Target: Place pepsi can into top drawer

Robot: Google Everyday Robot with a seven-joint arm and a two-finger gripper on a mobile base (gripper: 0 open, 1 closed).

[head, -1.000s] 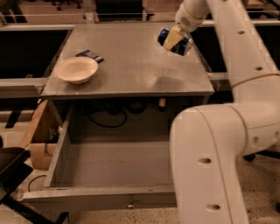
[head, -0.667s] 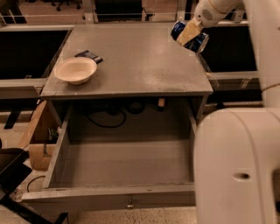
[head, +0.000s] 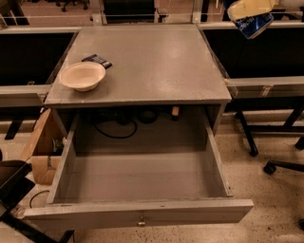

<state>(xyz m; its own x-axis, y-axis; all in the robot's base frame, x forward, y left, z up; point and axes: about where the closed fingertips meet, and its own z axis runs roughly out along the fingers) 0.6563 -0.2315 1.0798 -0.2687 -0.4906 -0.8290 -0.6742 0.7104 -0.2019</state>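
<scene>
My gripper is holding the pepsi can (head: pixel 254 25) high up and off to the side of the open top drawer (head: pixel 140 169), so next I need to move the can down and sideways over the drawer and then lower it inside.
My gripper (head: pixel 248 13) is at the top right corner of the camera view, off the desk's right edge and high above the floor. It is shut on the pepsi can (head: pixel 254 24), a blue can held tilted under the pale fingers (head: pixel 249 7); only part of the can shows. The top drawer (head: pixel 142 211) is pulled wide open at the bottom middle, with a small metal knob on its front. Nothing lies inside it. The can is well to the right of and behind the drawer.
A beige bowl (head: pixel 82 75) and a flat black object (head: pixel 97 60) sit on the left of the grey desk top (head: pixel 156 61). Cables hang behind the drawer. A cardboard box (head: pixel 40 149) stands at the left, chair legs (head: pixel 280 163) at the right.
The gripper with the can has moved right and up, from over the desk's right rear corner to beyond its edge. The arm body has left the right side of the view.
</scene>
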